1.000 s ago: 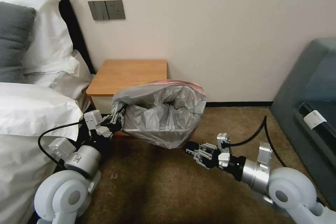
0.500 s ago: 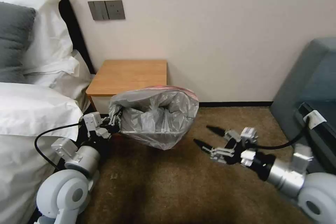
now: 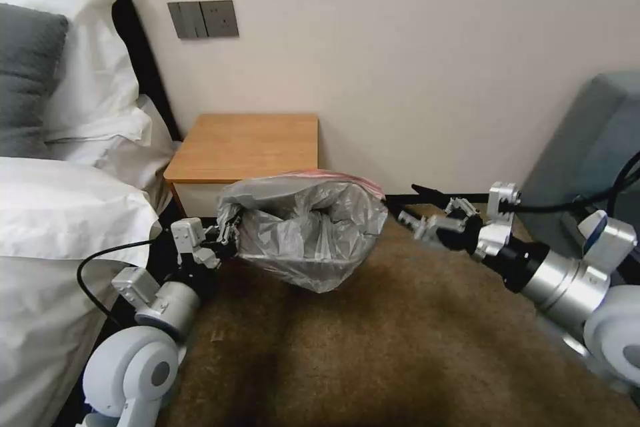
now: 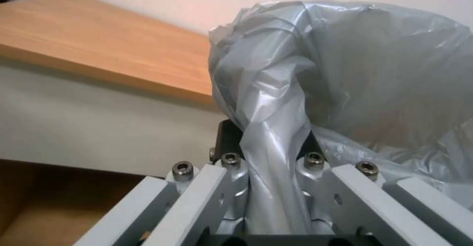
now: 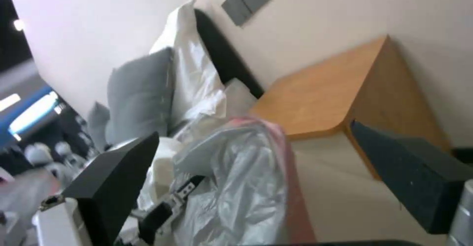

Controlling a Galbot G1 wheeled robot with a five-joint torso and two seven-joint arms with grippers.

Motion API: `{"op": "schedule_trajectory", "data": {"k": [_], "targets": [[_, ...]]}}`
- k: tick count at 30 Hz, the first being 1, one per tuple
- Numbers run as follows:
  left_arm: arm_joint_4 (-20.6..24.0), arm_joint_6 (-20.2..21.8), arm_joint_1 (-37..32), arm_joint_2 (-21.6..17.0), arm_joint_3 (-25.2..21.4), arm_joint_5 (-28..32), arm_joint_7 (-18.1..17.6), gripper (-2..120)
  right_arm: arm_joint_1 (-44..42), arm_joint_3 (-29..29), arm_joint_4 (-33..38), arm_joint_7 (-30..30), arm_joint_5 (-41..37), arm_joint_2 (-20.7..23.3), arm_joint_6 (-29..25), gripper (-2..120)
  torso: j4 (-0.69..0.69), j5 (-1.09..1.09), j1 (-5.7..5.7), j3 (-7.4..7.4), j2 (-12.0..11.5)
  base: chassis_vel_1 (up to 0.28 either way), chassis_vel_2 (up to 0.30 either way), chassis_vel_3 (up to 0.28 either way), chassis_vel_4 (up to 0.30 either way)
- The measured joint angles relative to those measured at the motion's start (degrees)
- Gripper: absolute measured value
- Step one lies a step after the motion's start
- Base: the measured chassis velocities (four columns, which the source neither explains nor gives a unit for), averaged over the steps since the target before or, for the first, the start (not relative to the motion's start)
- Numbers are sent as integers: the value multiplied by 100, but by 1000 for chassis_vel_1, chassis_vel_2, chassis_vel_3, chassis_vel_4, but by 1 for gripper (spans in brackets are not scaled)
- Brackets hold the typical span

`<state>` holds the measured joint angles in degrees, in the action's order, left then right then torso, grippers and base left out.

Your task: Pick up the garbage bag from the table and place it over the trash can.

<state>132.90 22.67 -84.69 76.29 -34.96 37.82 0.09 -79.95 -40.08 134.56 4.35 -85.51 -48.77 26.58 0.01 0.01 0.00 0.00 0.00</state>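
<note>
Loose folds are bunched up in the garbage bag's opening (image 3: pixel 308 227), so the garbage bag will drop and open out into a deep hollow when the robot pushes inside.
The garbage bag (image 3: pixel 307 227) is crinkly grey plastic with a pinkish-red edge at its far rim. It hangs open-mouthed in front of the table (image 3: pixel 247 143), just above the carpet. My left gripper (image 3: pixel 227 227) is shut on the bag's left edge. In the left wrist view a twisted strand of the bag (image 4: pixel 345 72) runs between the fingers of that gripper (image 4: pixel 271 164). My right gripper (image 3: pixel 408 203) is open just right of the bag's rim, apart from it. In the right wrist view the right gripper (image 5: pixel 261 172) has its fingers spread either side of the bag (image 5: pixel 246 187). The trash can is hidden.
A bed with white pillows (image 3: pixel 60 213) fills the left side, close beside my left arm. A grey-blue upholstered seat (image 3: pixel 587 147) stands at the right behind my right arm. Wall switches (image 3: pixel 203 19) sit above the table. Brown carpet (image 3: pixel 373 347) lies open in front.
My right gripper left the bag's lower front, opened, and swung right and up to the bag's right rim. The bag sagged a little; the left gripper kept hold and shifted slightly.
</note>
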Motion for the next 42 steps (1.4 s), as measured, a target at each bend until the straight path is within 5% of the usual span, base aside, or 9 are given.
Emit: {"op": "schedule_trajectory", "data": {"k": [9, 32, 42], "targets": [[60, 1, 7, 26, 67, -18, -14, 7, 144, 330, -392, -215, -676, -472, 107, 93, -1, -1, 0, 0, 0, 0, 0, 0, 0], [-27, 22, 125, 36, 148, 5, -30, 7, 370, 576, -658, -201, -635, -741, 170, 49, -1, -1, 0, 0, 0, 0, 0, 0, 0], [-32, 27, 126, 105, 241, -99, -50, 7, 349, 577, -697, -117, -589, -773, 170, 15, -1, -1, -1, 0, 0, 0, 0, 0, 0]]}}
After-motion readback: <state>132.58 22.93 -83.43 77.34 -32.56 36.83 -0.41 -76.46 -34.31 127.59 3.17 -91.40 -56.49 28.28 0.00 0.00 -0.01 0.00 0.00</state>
